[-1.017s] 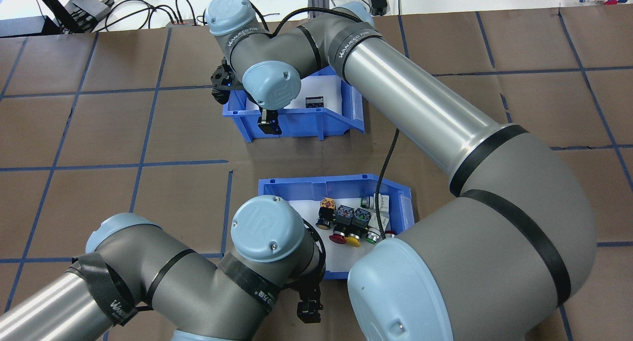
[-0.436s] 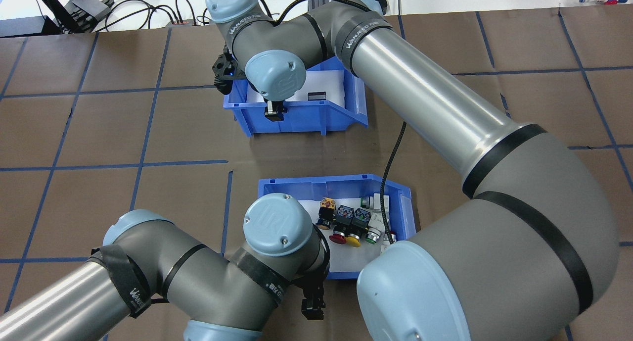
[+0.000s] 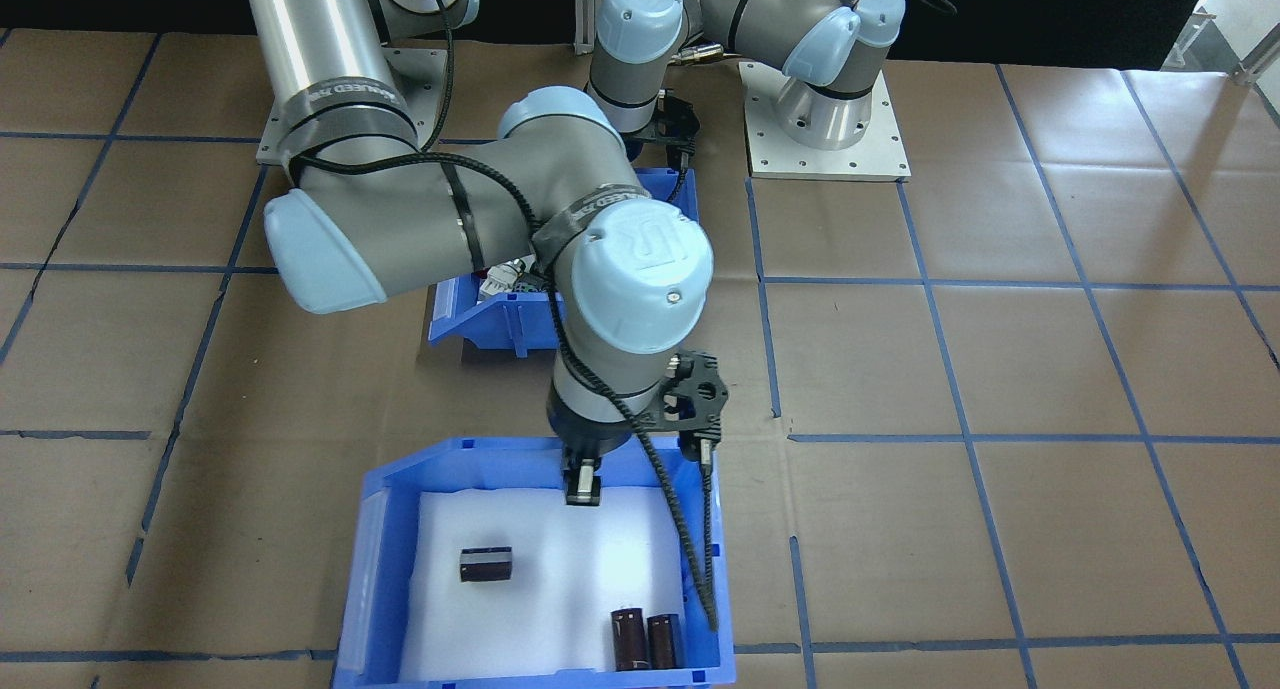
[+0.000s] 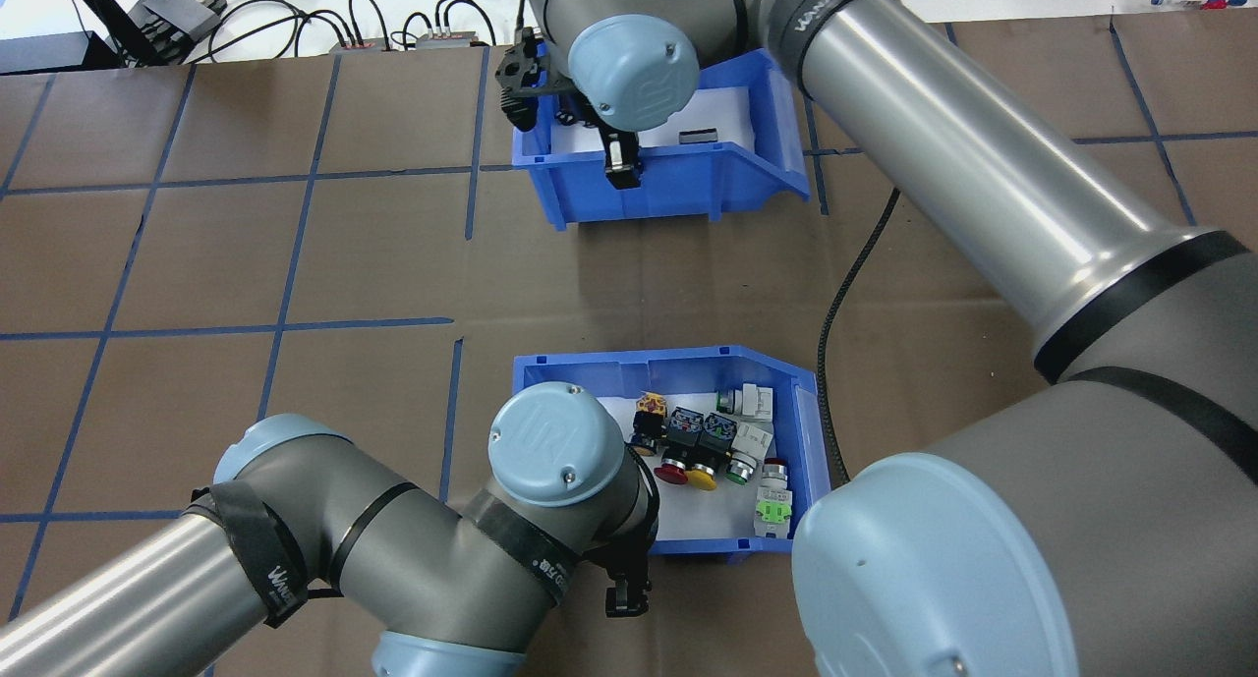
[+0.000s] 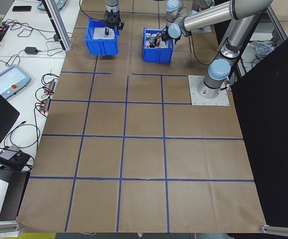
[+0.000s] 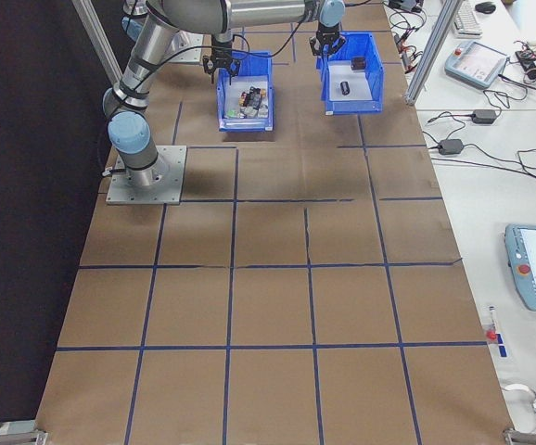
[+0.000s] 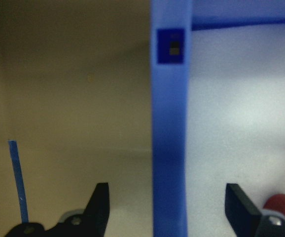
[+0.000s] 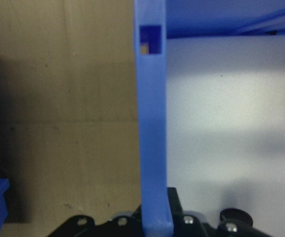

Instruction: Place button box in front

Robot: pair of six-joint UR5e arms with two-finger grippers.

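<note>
The button box's buttons should move along in a bunch when I carry the button box by its near side [image 7: 170,143], because the liner lies clear beside the red button [image 7: 282,206].
The button box [image 4: 668,365] is a blue bin with a white liner holding red, yellow and green push buttons [image 4: 703,441]. It sits close to the robot's base. My left gripper [image 4: 626,598] is at its near wall, open, its fingers [image 7: 100,202] either side of the blue wall [image 7: 169,123] without touching it. Farther out, a second blue bin [image 4: 688,181] holds a few dark cylinders [image 3: 640,639]. My right gripper [image 4: 621,166] is shut on this bin's near wall [image 8: 150,98]. In the front-facing view my right arm hides most of the button box [image 3: 470,324].
Cables and power strips [image 4: 197,14] lie beyond the table's far edge. The right arm's black cable [image 4: 845,284] hangs beside the button box. Brown table paper with blue tape lines [image 4: 295,245] spreads to the left and right of both bins.
My right gripper has moved the cylinder bin away from the robot and to the right in the overhead view. My left arm has shifted slightly right along the button box's near wall.
</note>
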